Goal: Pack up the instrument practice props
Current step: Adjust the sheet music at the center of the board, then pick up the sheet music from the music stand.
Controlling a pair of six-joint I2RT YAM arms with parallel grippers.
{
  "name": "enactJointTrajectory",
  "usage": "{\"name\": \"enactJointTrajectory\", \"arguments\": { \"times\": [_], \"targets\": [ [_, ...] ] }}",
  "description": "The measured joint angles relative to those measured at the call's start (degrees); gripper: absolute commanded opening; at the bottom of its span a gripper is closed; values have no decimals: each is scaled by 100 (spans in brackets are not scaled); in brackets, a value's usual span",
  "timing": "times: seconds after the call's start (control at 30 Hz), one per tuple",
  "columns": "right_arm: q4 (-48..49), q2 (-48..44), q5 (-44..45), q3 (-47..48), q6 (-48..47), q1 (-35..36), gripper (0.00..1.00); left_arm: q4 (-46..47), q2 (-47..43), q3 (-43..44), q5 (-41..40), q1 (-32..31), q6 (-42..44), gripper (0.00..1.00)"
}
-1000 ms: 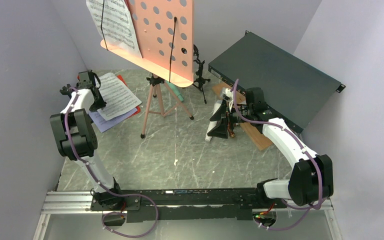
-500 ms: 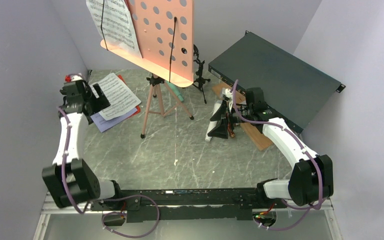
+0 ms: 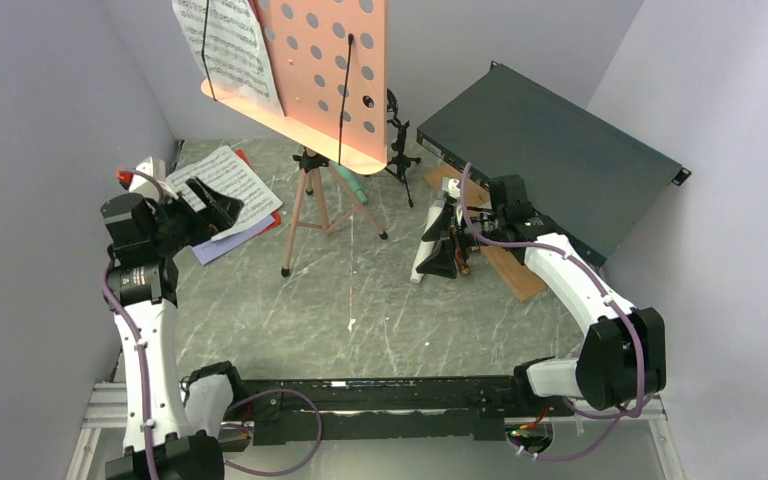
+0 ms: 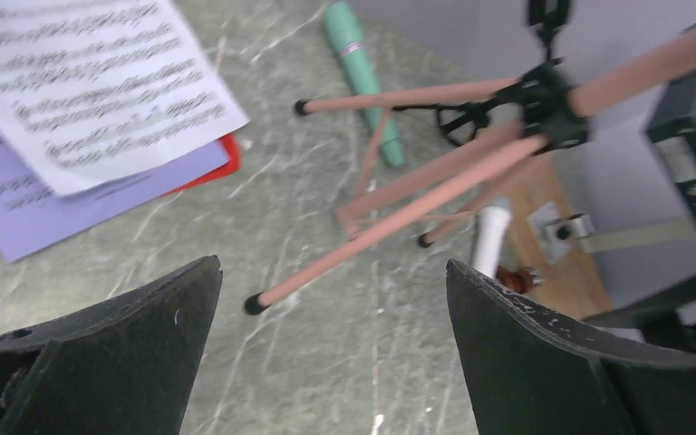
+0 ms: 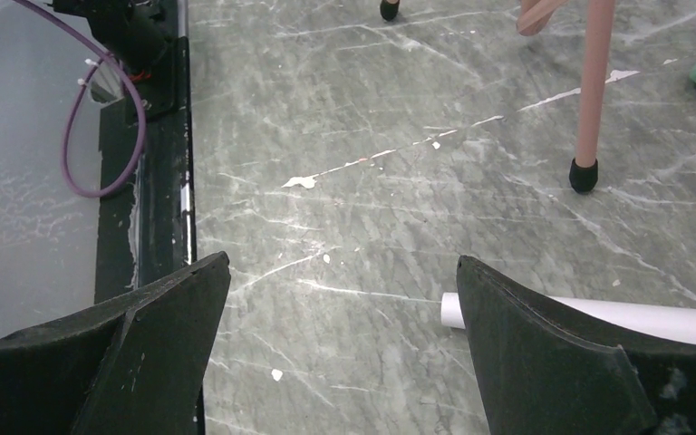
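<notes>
My open left gripper should go on moving up to the pink music stand's board and close there, as the sheet-music page's inner edge (image 3: 267, 64) is clear of both black clips.
The pink perforated music tripod (image 3: 332, 85) stands at the back, its legs (image 4: 390, 222) on the grey table. One sheet-music page (image 3: 225, 45) rests on it. White (image 3: 235, 185), red (image 3: 272, 220) and lavender (image 3: 208, 245) pages lie stacked at the left. My left gripper (image 3: 222, 212) hovers open over their near edge, holding nothing (image 4: 333, 265). The green microphone (image 4: 360, 72) lies behind the tripod. The white microphone (image 3: 422, 262) lies beside my open right gripper (image 3: 438, 240), its end (image 5: 634, 317) showing past the right finger. A black mount (image 3: 397, 135) stands at the back.
A large dark green metal box (image 3: 550, 150) fills the back right corner. A flat brown wooden board (image 3: 505, 265) lies in front of it, under the right arm. Grey walls close in on the left, back and right. The arms' base rail (image 3: 360, 395) runs along the near edge.
My left gripper has opened wide and risen over the left end of the page stack. The pages stay on the table. The right arm barely moved.
</notes>
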Motion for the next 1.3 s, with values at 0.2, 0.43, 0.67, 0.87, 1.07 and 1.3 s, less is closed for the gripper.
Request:
{"name": "enactJointTrajectory", "arguments": {
  "times": [0.2, 0.43, 0.67, 0.87, 1.07, 1.3],
  "targets": [
    [-72, 52, 46, 37, -146, 17, 99, 52, 52, 1056, 721, 0, -579, 99],
    [-131, 55, 68, 55, -254, 17, 99, 457, 568, 2540, 1272, -74, -1250, 99],
    [-162, 61, 68, 63, -295, 17, 99, -295, 1762, 5084, 673, -1182, -905, 100],
    [-166, 66, 70, 66, -313, 17, 99, -1121, 2603, 6745, -348, -2426, -422, 100],
    [-166, 74, 70, 66, -313, 22, 99, -1687, 3130, 7556, -1434, -3056, 39, 94],
    [-164, 81, 68, 66, -310, 26, 99, -1794, 3659, 8236, -2424, -3554, 525, 87]
  ]
}}
